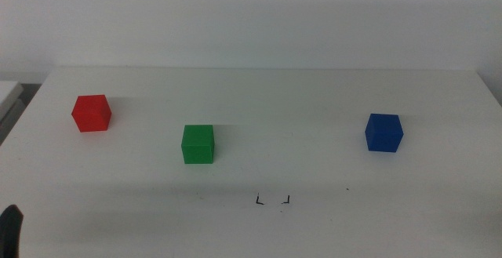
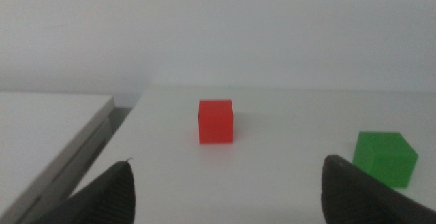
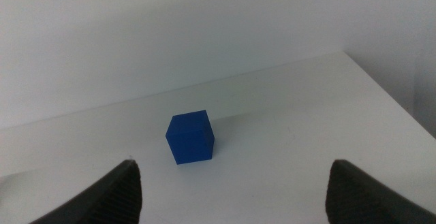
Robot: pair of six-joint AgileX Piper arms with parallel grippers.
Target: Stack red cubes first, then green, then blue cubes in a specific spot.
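The red cube (image 1: pixel 92 114) is centred in front of my left gripper's open fingers, and the spot (image 1: pixel 273 199) is empty. I should keep reaching until the fingers are on both sides of the red cube.
The red cube (image 1: pixel 92 113) sits at the table's far left, the green cube (image 1: pixel 198 144) left of centre, and the blue cube (image 1: pixel 383 132) at the right. The spot (image 1: pixel 273 201), two black corner marks, lies near the front centre with nothing on it. My left gripper (image 2: pixel 228 183) is open and empty, well short of the red cube (image 2: pixel 216 121), with the green cube (image 2: pixel 385 156) well ahead and to the right. Only its tip (image 1: pixel 11 228) shows at the middle view's bottom left. My right gripper (image 3: pixel 235 190) is open and empty, short of the blue cube (image 3: pixel 190 137).
A white table (image 1: pixel 314 93) with a plain wall behind. A lone black speck (image 1: pixel 348 188) lies right of the spot. A pale surface (image 2: pixel 48 122) adjoins the table's left edge.
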